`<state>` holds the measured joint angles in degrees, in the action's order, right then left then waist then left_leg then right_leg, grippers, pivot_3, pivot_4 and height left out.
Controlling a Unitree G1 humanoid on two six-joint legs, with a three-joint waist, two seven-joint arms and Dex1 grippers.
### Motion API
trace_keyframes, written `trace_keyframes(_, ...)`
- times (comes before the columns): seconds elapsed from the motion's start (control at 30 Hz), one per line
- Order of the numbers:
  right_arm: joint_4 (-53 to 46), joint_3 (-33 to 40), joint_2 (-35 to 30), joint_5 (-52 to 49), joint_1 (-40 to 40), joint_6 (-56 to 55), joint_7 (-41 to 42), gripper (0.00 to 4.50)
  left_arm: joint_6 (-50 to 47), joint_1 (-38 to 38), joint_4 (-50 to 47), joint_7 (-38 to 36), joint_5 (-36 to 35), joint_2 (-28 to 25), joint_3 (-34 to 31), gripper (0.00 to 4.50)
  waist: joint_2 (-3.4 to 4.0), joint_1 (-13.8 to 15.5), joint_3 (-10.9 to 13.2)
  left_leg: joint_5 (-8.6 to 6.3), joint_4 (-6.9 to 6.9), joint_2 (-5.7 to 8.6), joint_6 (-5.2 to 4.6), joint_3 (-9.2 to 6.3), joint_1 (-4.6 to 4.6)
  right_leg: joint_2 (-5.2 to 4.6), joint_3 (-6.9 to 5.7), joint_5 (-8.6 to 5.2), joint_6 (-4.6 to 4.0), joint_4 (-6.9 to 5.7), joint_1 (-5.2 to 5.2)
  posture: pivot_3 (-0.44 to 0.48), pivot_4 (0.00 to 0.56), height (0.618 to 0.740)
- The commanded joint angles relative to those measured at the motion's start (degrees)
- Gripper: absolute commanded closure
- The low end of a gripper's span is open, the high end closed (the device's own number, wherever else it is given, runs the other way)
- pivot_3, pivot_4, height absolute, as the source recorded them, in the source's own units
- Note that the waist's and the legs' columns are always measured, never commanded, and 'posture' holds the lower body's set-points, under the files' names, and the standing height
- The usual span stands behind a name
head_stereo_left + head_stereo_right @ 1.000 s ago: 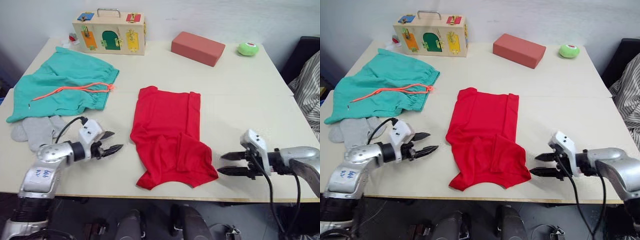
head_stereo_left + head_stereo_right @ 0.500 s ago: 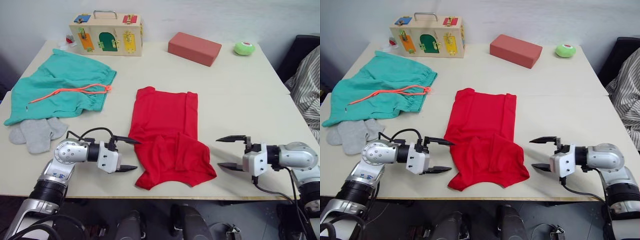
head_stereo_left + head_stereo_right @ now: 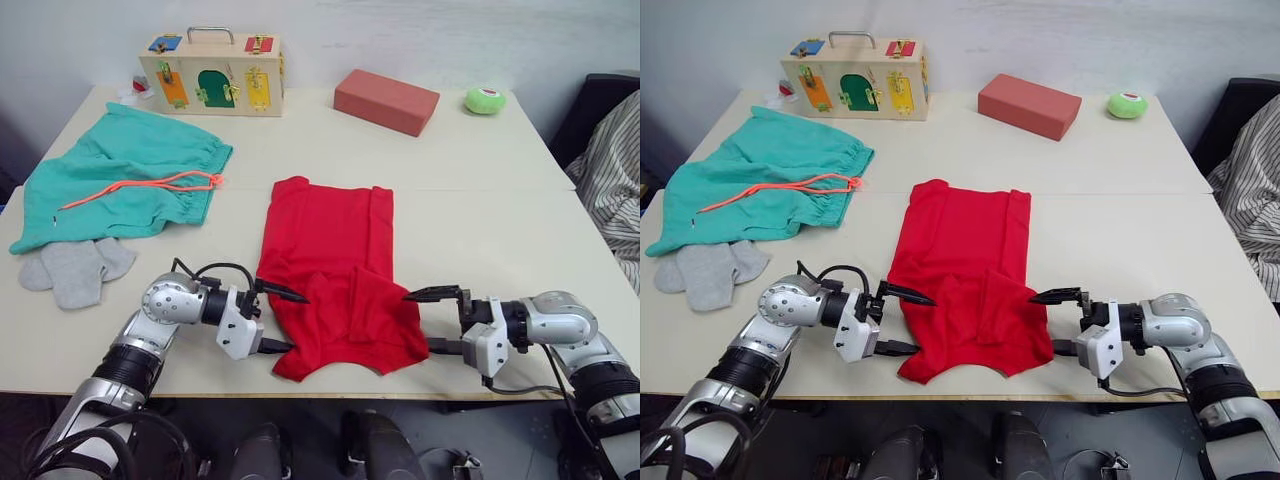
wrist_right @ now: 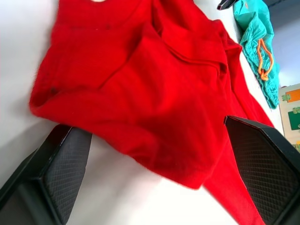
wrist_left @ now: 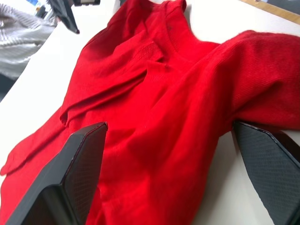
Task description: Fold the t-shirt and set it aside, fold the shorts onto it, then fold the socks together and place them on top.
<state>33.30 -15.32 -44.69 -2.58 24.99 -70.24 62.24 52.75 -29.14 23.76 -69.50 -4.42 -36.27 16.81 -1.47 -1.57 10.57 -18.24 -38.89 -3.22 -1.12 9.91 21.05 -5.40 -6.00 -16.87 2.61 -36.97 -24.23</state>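
The red t-shirt's side flaps [image 3: 381,232] are on top, so the red t-shirt will cover them inside and show a smooth front when the robot folds it over.
The red t-shirt [image 3: 335,280] lies in the middle of the table, folded into a long strip and rumpled at its near end. My left gripper [image 3: 297,322] is open, its fingers [image 5: 79,164] straddling the shirt's near left edge. My right gripper [image 3: 418,321] is open at the near right edge, where the cloth [image 4: 140,79] lies between its fingers [image 4: 65,159]. The teal shorts [image 3: 120,175] with an orange drawstring [image 3: 140,183] lie flat at the far left. The grey socks [image 3: 75,268] lie side by side just in front of the shorts.
A wooden latch box [image 3: 212,70] stands at the back left. A red-brown block [image 3: 386,100] and a green ball [image 3: 484,99] sit at the back right. Striped cloth [image 3: 610,170] hangs beyond the table's right edge. The table's front edge [image 3: 200,388] runs just in front of both grippers.
Both grippers have moved inward from the shirt's sides and now reach its near edges, fingers spread wider. The garments have not moved.
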Motion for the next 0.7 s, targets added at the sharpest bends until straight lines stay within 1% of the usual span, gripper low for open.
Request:
trace_keyframes(0.03, -0.29, -3.08, 1.93, 4.47, -0.01, 0.96, -1.17, 0.65, 2.37, -0.62, 2.56, -1.15, 0.83, 0.75, 2.73, 0.00, 0.03, -0.11, -0.03, 0.00, -0.01, 0.00, 0.00, 0.01, -0.01, 0.00, 0.01, 0.00, 0.00, -0.01, 0.01, 0.000, 0.150, 0.740)
trace_keyframes(0.07, -0.32, -3.34, 2.15, 4.93, 0.20, 1.14, -1.52, 0.93, 2.75, -0.84, 3.06, -1.18, 0.79, 0.85, 2.96, 0.20, 0.02, -0.11, -0.04, 0.00, -0.01, 0.00, 0.00, 0.01, -0.03, 0.00, 0.01, 0.00, 0.00, -0.03, 0.01, 0.000, 0.150, 0.740)
trace_keyframes(0.17, -0.63, -4.26, 2.53, 5.99, 0.70, 1.98, -2.32, 1.97, 3.82, -1.36, 4.34, -1.85, 0.52, 1.13, 4.21, 0.93, 0.04, -0.12, -0.05, 0.00, -0.02, -0.01, 0.00, 0.00, -0.08, 0.00, 0.01, 0.00, -0.01, -0.06, 0.05, 0.000, 0.150, 0.740)
trace_keyframes(0.23, -0.59, -4.68, 2.42, 6.05, 0.68, 2.27, -2.75, 2.74, 4.05, -1.42, 4.76, -2.23, 0.33, 1.35, 4.91, 1.62, 0.04, -0.05, -0.05, 0.00, -0.03, -0.01, 0.00, 0.00, -0.08, 0.00, 0.01, 0.00, -0.01, -0.07, 0.05, 0.000, 0.150, 0.740)
trace_keyframes(0.4, -2.15, -5.18, 1.33, 5.33, -0.42, 3.60, -3.82, 4.47, 4.17, -1.13, 5.71, -2.44, 0.52, 0.99, 5.81, 3.24, 0.05, -0.02, -0.05, -0.02, -0.09, -0.01, -0.04, -0.01, -0.04, -0.02, 0.00, 0.00, -0.01, -0.08, 0.05, 0.000, 0.150, 0.740)
trace_keyframes(0.5, -5.25, -5.22, 0.08, 3.08, -2.25, 5.97, -3.58, 4.50, 2.81, 0.12, 4.84, -3.38, -1.24, -0.24, 5.74, 4.26, 0.09, -0.01, -0.07, -0.02, -0.09, -0.01, -0.04, -0.05, -0.02, -0.02, -0.01, -0.01, -0.01, -0.08, 0.04, 0.000, 0.150, 0.740)
trace_keyframes(0.53, -6.84, -5.26, -0.47, 2.04, -3.02, 7.00, -3.32, 4.50, 2.06, 0.71, 4.09, -3.88, -2.22, -0.75, 5.63, 4.46, 0.11, -0.03, -0.07, -0.02, -0.08, -0.01, -0.04, -0.05, -0.02, -0.03, -0.01, -0.01, -0.01, -0.07, 0.04, 0.000, 0.150, 0.740)
trace_keyframes(0.7, -20.26, -4.54, -4.86, -6.49, -8.80, 16.80, -1.18, 4.50, -5.35, 5.33, -3.99, -6.07, -9.56, -4.63, 3.93, 4.46, 0.23, -0.41, 0.00, -0.05, 0.06, -0.05, 0.01, -0.05, 0.05, 0.01, 0.00, -0.09, -0.15, -0.11, -0.12, 0.000, 0.150, 0.740)
